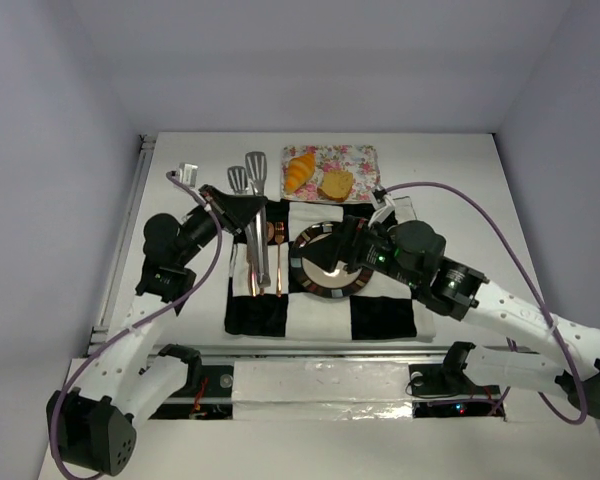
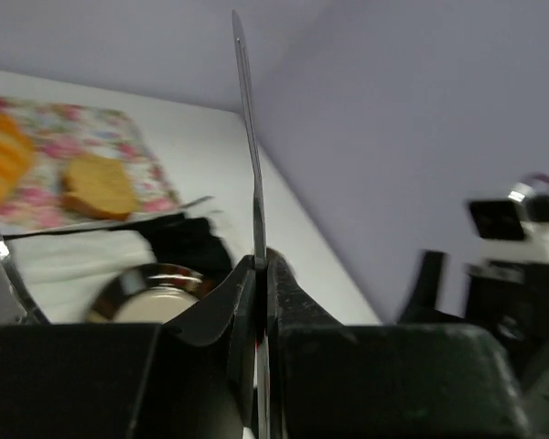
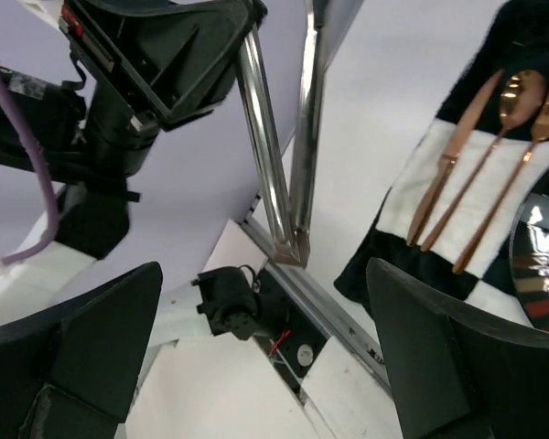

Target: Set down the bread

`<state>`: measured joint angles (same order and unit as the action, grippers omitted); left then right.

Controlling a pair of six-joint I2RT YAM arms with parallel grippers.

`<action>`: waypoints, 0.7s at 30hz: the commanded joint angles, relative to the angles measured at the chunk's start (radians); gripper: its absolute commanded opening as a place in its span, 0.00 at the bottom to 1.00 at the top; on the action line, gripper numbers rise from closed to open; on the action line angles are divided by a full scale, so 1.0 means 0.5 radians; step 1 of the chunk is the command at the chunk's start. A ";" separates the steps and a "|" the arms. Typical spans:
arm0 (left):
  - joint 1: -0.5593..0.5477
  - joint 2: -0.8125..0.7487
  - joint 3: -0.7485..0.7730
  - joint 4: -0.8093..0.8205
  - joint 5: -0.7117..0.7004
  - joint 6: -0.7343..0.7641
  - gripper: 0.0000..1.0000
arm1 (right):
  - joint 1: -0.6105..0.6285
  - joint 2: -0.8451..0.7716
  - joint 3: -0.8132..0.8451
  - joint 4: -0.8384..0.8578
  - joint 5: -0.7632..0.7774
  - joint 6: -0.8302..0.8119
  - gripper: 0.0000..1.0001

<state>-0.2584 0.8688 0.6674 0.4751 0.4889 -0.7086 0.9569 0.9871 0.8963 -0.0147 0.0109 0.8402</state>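
Next, my right gripper takes the tongs near their joined end before it goes to the bread, because my left gripper is holding them over the cutlery, away from the bun slice.
The golden-orange croissant and the round tan bun slice lie side by side on a floral napkin at the back. Both also show in the left wrist view, the croissant and the bun slice. My left gripper is shut on metal tongs, seen edge-on between its fingers. My right gripper is open and empty over the striped-rim plate. In the right wrist view the tongs hang in front of it.
A black-and-white checked cloth lies under the plate. Copper cutlery lies on it left of the plate, also in the right wrist view. The table's near edge and the arm bases are close in front.
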 commanded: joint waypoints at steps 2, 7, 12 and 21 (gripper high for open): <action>-0.029 -0.078 -0.092 1.034 0.424 -0.491 0.00 | 0.001 0.020 0.061 0.314 -0.197 -0.018 1.00; -0.096 -0.050 -0.154 1.292 0.388 -0.663 0.00 | 0.001 0.109 -0.001 0.391 -0.273 0.041 1.00; -0.201 0.042 -0.200 1.623 0.372 -0.847 0.00 | 0.001 0.280 -0.071 0.578 -0.390 0.093 1.00; -0.259 0.131 -0.194 1.786 0.317 -0.927 0.00 | 0.040 0.266 -0.209 0.999 -0.706 0.075 1.00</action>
<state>-0.3805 0.9512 0.5632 1.2213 0.6575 -1.1542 0.9604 1.1584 0.8173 0.3389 -0.2764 0.8902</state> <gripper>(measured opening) 0.025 0.994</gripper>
